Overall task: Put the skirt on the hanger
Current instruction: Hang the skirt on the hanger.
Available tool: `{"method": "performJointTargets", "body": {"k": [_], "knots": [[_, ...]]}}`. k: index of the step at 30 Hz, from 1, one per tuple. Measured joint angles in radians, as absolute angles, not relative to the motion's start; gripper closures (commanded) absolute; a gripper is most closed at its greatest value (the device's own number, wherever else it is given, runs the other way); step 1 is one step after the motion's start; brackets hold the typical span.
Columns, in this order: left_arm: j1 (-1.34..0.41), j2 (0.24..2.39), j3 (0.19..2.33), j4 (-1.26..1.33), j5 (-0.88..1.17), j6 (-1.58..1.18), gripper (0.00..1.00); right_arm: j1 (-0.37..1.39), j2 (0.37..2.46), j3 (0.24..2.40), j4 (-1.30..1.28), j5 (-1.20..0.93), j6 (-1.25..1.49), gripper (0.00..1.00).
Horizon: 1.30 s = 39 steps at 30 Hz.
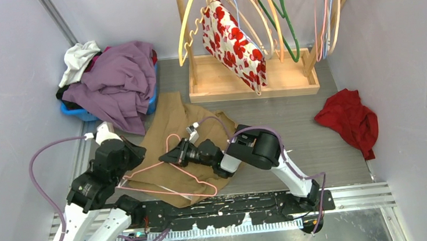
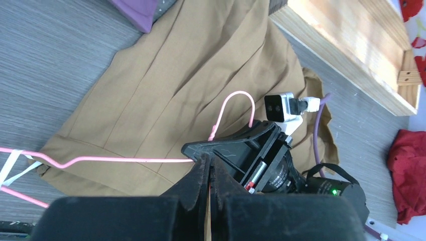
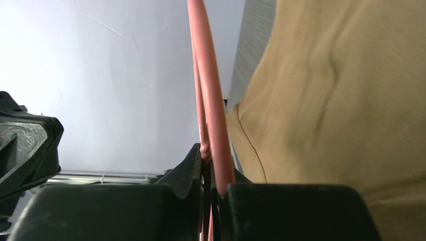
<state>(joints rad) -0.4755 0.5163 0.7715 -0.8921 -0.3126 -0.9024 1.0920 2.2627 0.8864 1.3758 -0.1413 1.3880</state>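
The robot's right gripper is holding the pink hanger's neck, and the left gripper should keep going toward the hanger's end with the white strap and open there.
The tan skirt lies spread flat on the table, and it also fills much of the left wrist view and the right wrist view. A pink wire hanger is held in the air above it, hook pointing away from the arm bases. My right gripper is shut on the hanger near its neck, the wire running between the fingers. My left gripper is shut, its tips a clear gap away from the right gripper. I cannot tell whether it pinches anything.
A blue basket heaped with purple and white clothes sits at the back left. A wooden rack at the back holds several hangers and a red-flowered garment. A red cloth lies at the right wall.
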Motion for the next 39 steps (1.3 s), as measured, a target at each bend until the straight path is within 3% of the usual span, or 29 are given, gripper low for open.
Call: {"method": "performJointTargets", "body": {"k": [16, 29, 39], "knots": [[-0.476, 0.473, 0.881, -0.966, -0.312, -0.9, 0.98, 1.066, 2.236, 0.979, 1.352, -0.186, 1.457, 0.99], [-0.476, 0.453, 0.954, -1.013, -0.316, -0.9, 0.97, 1.006, 2.012, 0.941, 1.339, -0.204, 1.47, 0.99], [-0.476, 0.431, 0.987, -1.105, -0.466, -0.906, 0.91, 1.005, 1.956, 0.888, 1.335, -0.204, 1.468, 0.99]]}}
